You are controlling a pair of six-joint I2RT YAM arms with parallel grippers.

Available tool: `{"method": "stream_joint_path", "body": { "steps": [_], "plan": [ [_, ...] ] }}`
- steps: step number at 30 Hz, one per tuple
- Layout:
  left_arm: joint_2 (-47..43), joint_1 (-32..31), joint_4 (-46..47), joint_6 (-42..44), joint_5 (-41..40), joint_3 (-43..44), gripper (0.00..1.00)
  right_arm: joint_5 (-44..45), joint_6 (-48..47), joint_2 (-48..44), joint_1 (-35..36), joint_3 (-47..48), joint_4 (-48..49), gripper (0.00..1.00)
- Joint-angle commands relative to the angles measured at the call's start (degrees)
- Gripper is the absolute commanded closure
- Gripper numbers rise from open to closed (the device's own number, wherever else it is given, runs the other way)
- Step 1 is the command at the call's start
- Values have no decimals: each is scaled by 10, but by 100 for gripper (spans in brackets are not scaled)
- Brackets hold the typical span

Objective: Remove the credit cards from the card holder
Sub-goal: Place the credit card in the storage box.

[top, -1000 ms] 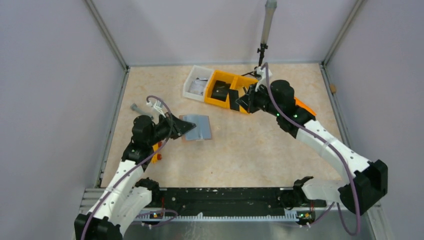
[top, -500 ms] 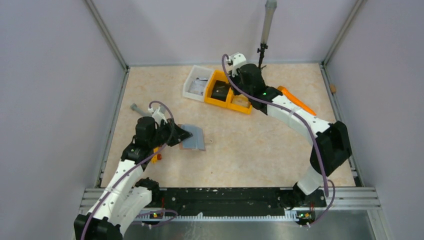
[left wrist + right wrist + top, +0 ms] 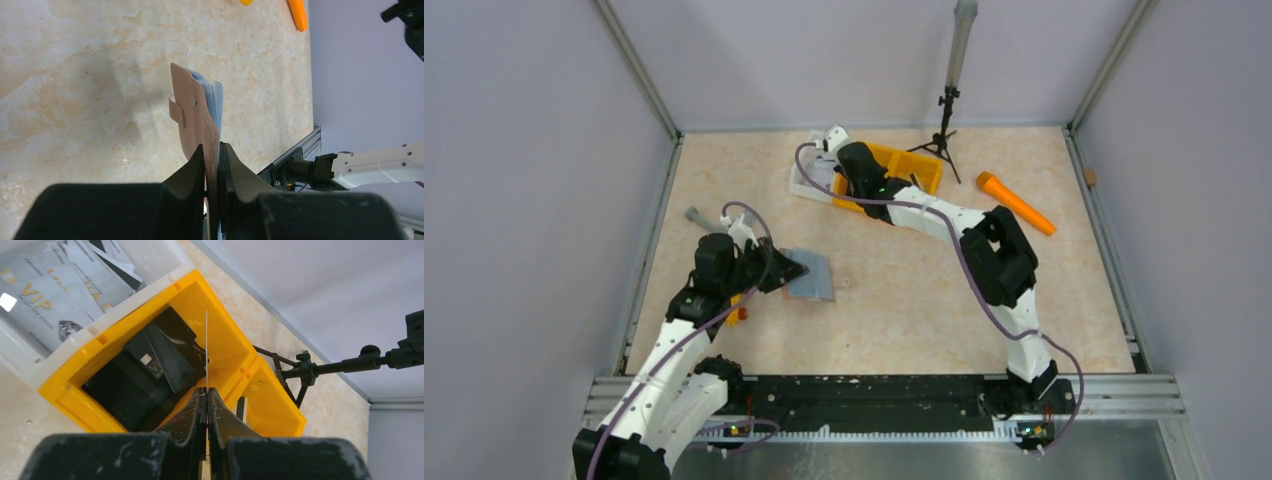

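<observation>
My right gripper should now lower the credit card (image 3: 206, 350), which is upright over the yellow bin's opening, and let go of it above the black cards (image 3: 159, 364).
The card holder (image 3: 197, 117) is reddish-brown outside and pale blue inside, with a small tab. My left gripper (image 3: 212, 148) is shut on its near edge and holds it on edge above the table. In the top view, the holder (image 3: 816, 277) sticks out to the right of the left gripper (image 3: 786, 272). My right gripper (image 3: 207, 390) is shut on a thin credit card (image 3: 206, 340) seen edge-on, its colour unclear. It hangs over the yellow bin (image 3: 210, 295), which holds black cards (image 3: 150, 365). In the top view the right gripper (image 3: 849, 172) sits over the bins.
A white bin (image 3: 65, 346) with grey VIP cards (image 3: 45, 295) adjoins the yellow bin (image 3: 914, 165). A black tripod stand (image 3: 944, 120) stands behind the bins. An orange marker-like object (image 3: 1016, 203) lies to the right. A grey bolt (image 3: 696, 215) lies beyond the left arm.
My right arm has swung left from the right end of the yellow bins to their left end by the white bin. My left gripper lowered the holder slightly, then held still.
</observation>
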Motion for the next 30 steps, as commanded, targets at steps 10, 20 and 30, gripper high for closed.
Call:
{"method": "stream_joint_path", "body": {
  "steps": [10,20,30],
  "plan": [
    [9,4,55,-13,28,-15,100,97,-90,101,9,76,111,100],
    [14,5,57,-13,33,-16,100,64,-196,114,9,28,167,90],
    [10,6,51,-17,37,-12,100,9,-148,43,12,-23,174,39]
  ]
}}
